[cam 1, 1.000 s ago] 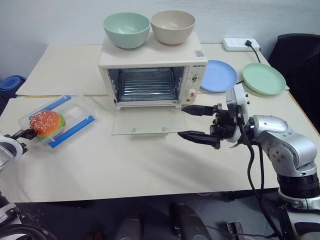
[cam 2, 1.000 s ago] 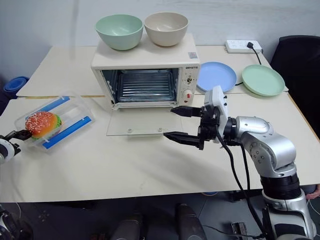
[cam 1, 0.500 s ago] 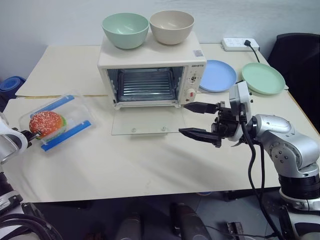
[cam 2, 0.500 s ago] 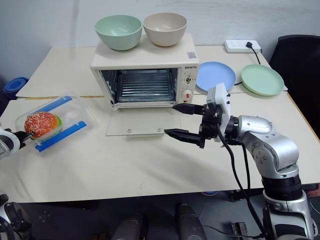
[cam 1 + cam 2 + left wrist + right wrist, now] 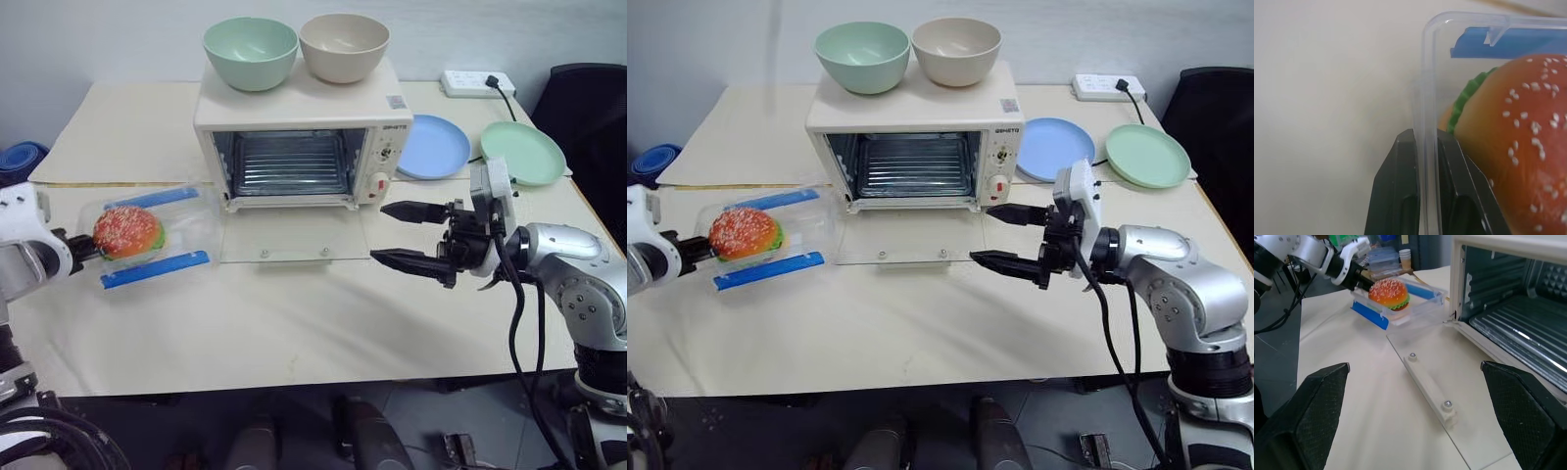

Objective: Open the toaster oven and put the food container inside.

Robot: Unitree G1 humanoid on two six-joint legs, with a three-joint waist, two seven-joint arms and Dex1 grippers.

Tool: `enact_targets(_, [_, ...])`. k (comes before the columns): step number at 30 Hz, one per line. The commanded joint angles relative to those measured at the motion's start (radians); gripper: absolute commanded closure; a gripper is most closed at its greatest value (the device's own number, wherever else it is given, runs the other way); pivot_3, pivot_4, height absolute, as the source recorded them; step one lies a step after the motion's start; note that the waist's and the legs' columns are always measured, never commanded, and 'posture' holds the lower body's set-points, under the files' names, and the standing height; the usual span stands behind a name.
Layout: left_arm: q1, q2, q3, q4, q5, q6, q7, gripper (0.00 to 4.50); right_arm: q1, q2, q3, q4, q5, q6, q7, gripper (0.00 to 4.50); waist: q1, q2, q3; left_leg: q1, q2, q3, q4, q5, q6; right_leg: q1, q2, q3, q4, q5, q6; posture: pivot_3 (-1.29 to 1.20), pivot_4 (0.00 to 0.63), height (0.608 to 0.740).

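Note:
I keep my left gripper going toward the door and release the food container there, since the oven's door is flat and free beside the upright food container.
The cream toaster oven stands at the table's middle, its glass door dropped flat and the wire rack bare. The food container, a clear box with blue clip strips and a sesame-bun burger inside, hangs just above the table to the left of the door. My left gripper is shut on the container's left end wall; the black fingers pinch the clear wall between them. My right gripper hovers open to the right of the door, pointing left, with nothing between its fingers.
A green bowl and a beige bowl sit on top of the oven. A blue plate, a green plate and a power strip lie at the back right. A black chair stands beyond the right edge.
My left gripper has shut on the container's end wall, lifted it and carried it right, toward the oven door. The right gripper has drifted slightly right, still open.

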Motion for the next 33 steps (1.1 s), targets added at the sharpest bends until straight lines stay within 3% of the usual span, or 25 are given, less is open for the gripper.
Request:
enact_targets(1, [-0.080,-0.002,-0.033,-0.117,-0.029,0.059,-0.048,4.40,0.015,0.002,-0.025,-0.057,-0.002,-0.030,-0.019,0.00,0.012,0.000,0.000,-0.001,-0.001,-0.001,-0.001,0.000,0.000,0.000,-0.001,-0.001,-0.001,0.000,0.000,0.00,0.150,0.740])
enact_targets(13, [-0.159,-0.027,-0.139,-0.118,0.031,0.078,-0.127,4.40,0.057,-0.006,-0.069,-0.096,0.019,-0.027,-0.068,0.00,0.050,0.000,0.000,-0.003,-0.002,-0.007,0.000,0.000,0.000,0.003,-0.002,-0.008,-0.007,0.000,0.000,0.00,0.150,0.740])
enact_targets(25, [-0.183,-0.145,-0.270,-0.243,0.045,0.150,-0.160,4.40,0.076,-0.017,-0.081,-0.104,0.015,-0.046,-0.065,0.00,0.108,0.000,0.000,-0.007,-0.011,-0.017,0.004,0.004,0.005,0.006,-0.006,-0.013,-0.007,0.001,0.001,0.00,0.150,0.740])
enact_targets(33, [-0.197,-0.127,-0.279,-0.241,0.076,0.143,-0.199,4.40,0.101,-0.002,-0.084,-0.120,0.013,-0.057,-0.081,0.00,0.085,0.000,0.000,-0.015,-0.022,-0.020,0.005,0.010,0.010,0.005,-0.021,-0.023,-0.013,0.005,0.008,0.00,0.150,0.740])
